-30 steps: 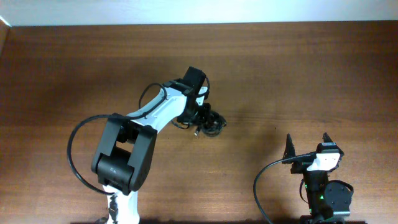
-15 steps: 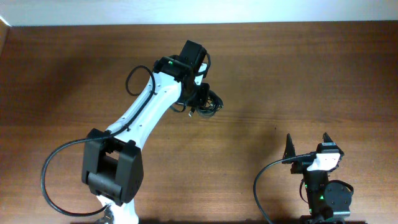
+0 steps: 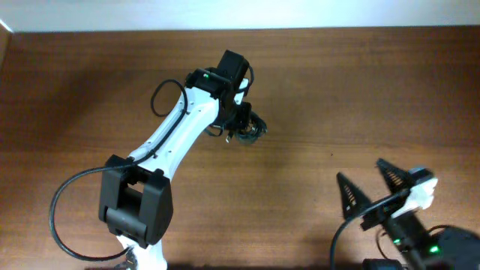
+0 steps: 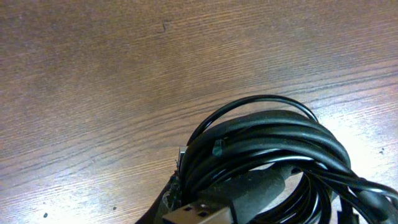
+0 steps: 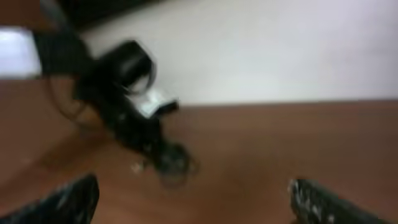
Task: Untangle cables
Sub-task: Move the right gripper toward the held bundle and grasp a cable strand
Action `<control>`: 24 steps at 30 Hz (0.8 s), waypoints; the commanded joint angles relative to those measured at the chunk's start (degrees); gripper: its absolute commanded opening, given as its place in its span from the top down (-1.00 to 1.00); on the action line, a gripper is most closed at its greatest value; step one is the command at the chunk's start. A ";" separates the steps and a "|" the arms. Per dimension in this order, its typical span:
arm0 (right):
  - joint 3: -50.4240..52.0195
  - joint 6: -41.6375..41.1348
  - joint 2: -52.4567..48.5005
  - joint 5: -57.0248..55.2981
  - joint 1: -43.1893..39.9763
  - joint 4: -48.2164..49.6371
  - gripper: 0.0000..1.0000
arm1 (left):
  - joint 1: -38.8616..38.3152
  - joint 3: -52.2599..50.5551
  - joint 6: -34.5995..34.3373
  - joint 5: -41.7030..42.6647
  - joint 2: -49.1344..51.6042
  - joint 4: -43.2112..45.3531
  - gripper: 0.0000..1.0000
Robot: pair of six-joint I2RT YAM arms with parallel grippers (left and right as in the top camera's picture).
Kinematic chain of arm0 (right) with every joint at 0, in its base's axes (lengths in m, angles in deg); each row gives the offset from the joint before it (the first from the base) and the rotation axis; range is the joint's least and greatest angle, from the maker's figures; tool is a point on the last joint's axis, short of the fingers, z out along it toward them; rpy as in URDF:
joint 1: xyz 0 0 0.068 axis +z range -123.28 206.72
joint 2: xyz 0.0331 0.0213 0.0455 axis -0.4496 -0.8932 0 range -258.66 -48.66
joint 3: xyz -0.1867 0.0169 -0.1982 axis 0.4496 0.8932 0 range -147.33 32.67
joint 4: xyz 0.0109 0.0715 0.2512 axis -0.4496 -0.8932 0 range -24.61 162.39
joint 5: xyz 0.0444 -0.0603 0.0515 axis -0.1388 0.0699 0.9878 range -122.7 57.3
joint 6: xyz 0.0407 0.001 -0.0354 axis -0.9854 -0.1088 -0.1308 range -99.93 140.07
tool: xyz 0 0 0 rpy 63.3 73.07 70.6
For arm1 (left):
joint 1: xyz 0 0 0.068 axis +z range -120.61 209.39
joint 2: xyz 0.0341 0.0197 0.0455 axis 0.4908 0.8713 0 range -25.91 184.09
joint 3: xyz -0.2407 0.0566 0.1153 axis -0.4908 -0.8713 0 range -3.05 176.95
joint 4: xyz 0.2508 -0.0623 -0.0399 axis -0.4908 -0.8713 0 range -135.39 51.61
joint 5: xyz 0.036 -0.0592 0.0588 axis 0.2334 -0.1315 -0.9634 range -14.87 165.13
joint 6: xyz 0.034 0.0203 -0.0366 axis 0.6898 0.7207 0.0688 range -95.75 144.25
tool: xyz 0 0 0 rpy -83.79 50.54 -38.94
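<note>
The robot's left gripper is holding the thick of the coils, so the right gripper should hold the bundle while the left gripper opens and takes one single piece of cable.
A tangled bundle of black cables hangs at the tip of my left gripper, which is shut on it near the table's middle back. In the left wrist view the coils fill the lower right, with a USB plug at the bottom edge. My right gripper is open and empty at the front right, far from the bundle. The blurred right wrist view shows its spread fingers and the bundle in the distance.
Brown wooden table with a pale wall strip along the back edge. The left arm's own black cable loops beside its base at the front left.
My left arm stretched out and lifted the bundle. My right gripper has risen and turned, tilting its fingers leftward.
</note>
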State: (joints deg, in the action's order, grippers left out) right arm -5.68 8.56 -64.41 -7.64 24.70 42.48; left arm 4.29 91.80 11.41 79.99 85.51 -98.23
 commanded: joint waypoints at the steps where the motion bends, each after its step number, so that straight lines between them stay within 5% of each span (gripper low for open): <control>1: -8.28 3.52 -11.34 8.70 -0.26 -5.25 -0.97 | 0.00 0.92 0.70 0.17 -1.14 0.13 0.80; 5: -7.85 -10.05 -26.12 16.79 -0.24 -0.94 -0.88 | 0.00 0.92 0.76 5.79 -1.16 0.13 0.82; 8: -7.85 -11.76 -36.15 19.32 1.95 2.60 -0.73 | 0.00 0.92 1.18 10.91 -1.16 0.20 0.81; 13: -7.85 -22.32 -53.94 15.02 11.93 18.64 -0.73 | 0.00 0.92 1.16 10.84 -1.16 0.81 0.73; 15: -7.85 -27.74 -61.07 14.51 15.47 27.21 -0.58 | 0.00 0.92 1.16 10.84 -1.16 0.79 0.73; 21: -7.87 -29.49 -73.99 11.74 19.50 33.83 -0.43 | 0.00 0.92 1.18 12.55 -1.14 0.79 0.75; 24: -7.87 -29.51 -74.40 9.09 19.80 34.05 0.21 | 0.00 0.92 1.18 12.52 -1.16 0.79 0.76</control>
State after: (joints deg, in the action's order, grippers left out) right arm -13.28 -20.88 -138.42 4.16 44.06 76.10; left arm 4.27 91.84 11.63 91.03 85.51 -97.53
